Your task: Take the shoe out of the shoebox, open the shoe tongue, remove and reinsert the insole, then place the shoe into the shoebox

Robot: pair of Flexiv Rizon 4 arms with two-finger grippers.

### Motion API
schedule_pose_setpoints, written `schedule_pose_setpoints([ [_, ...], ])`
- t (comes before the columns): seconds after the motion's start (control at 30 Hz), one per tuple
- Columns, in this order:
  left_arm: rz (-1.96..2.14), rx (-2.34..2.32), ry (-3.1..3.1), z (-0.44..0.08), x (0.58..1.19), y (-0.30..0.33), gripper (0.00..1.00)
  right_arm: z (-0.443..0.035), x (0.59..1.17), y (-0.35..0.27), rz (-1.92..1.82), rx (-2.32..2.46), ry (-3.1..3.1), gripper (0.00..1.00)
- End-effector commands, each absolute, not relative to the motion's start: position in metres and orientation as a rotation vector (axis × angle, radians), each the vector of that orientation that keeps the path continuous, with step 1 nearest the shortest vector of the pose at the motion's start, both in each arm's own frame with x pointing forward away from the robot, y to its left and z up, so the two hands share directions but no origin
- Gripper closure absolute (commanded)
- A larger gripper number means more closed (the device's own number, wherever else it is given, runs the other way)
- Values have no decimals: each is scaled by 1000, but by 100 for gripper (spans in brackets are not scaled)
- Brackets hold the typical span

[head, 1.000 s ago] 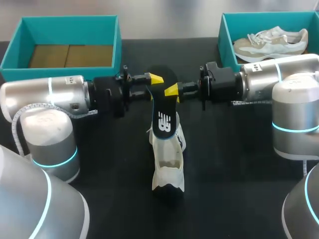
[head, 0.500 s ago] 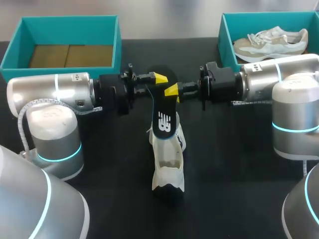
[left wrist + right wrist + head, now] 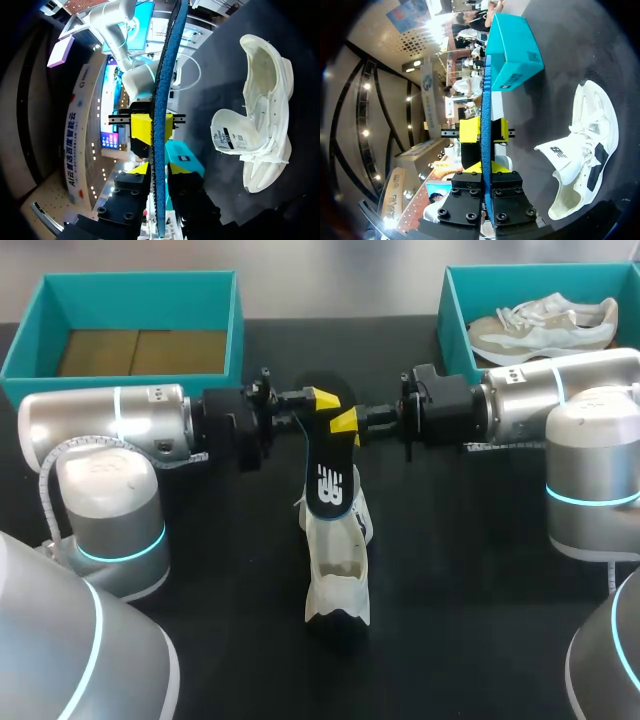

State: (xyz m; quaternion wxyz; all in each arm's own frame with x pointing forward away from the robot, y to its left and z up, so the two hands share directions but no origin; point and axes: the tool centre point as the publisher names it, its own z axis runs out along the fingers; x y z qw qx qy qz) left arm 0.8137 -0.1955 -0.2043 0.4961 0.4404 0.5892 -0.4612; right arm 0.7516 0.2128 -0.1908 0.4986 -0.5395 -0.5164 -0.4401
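Note:
I see the insole's loose end (image 3: 330,503) sticking out in a gentle curve, so I expect the insole to keep its shape when I carry it to the shoe.
A black insole (image 3: 328,455) stands upright over the white shoe (image 3: 338,560), which lies on the black table. My right gripper (image 3: 345,420) is shut on the insole's upper part from the right. My left gripper (image 3: 318,400) comes in from the left, open, with a finger close on either side of the insole's edge. In the left wrist view the insole (image 3: 162,75) runs between my left gripper (image 3: 159,167), the right gripper (image 3: 150,129) lies beyond it, and the shoe (image 3: 260,125) is off to one side. The right wrist view has the right gripper (image 3: 486,167) clamped on the insole (image 3: 486,90).
An empty teal shoebox (image 3: 235,330) sits at the back left. A second teal box (image 3: 455,320) at the back right holds a beige shoe (image 3: 545,320). Both arms' bulky bases flank the shoe at the table's sides.
My left arm has slid right toward the insole and its fingers have narrowed around the edge. The right gripper, the insole and the shoe have kept still.

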Motion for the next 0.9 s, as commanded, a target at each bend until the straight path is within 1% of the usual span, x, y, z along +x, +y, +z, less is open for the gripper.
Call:
schedule_pose_setpoints([
  [0.03,-1113,1060,1427,-204,811,-195,80,-191,752,215,-1065,-1308,-1250,100],
  [0.17,-1111,1060,1423,-204,807,-194,80,-191,752,215,-1065,-1308,-1250,100],
  [0.4,-1104,1062,1422,-204,807,-193,87,-191,752,215,-1065,-1308,-1250,100],
  [0.43,-1102,1062,1423,-204,807,-193,100,-191,752,215,-1065,-1308,-1250,100],
  [0.7,-1095,1068,1417,-202,807,-194,100,-191,752,215,-1064,-1307,-1250,100],
  [0.73,-1095,1070,1416,-202,807,-194,100,-191,751,214,-1065,-1307,-1251,91],
  [0.77,-1094,1071,1414,-202,806,-194,100,-191,751,214,-1066,-1309,-1251,56],
  [0.8,-1094,1072,1414,-202,805,-194,100,-190,751,213,-1077,-1304,-1261,0],
  [0.9,-1086,1072,1421,-201,802,-191,100,-188,749,209,-1095,-1274,-1292,0],
])
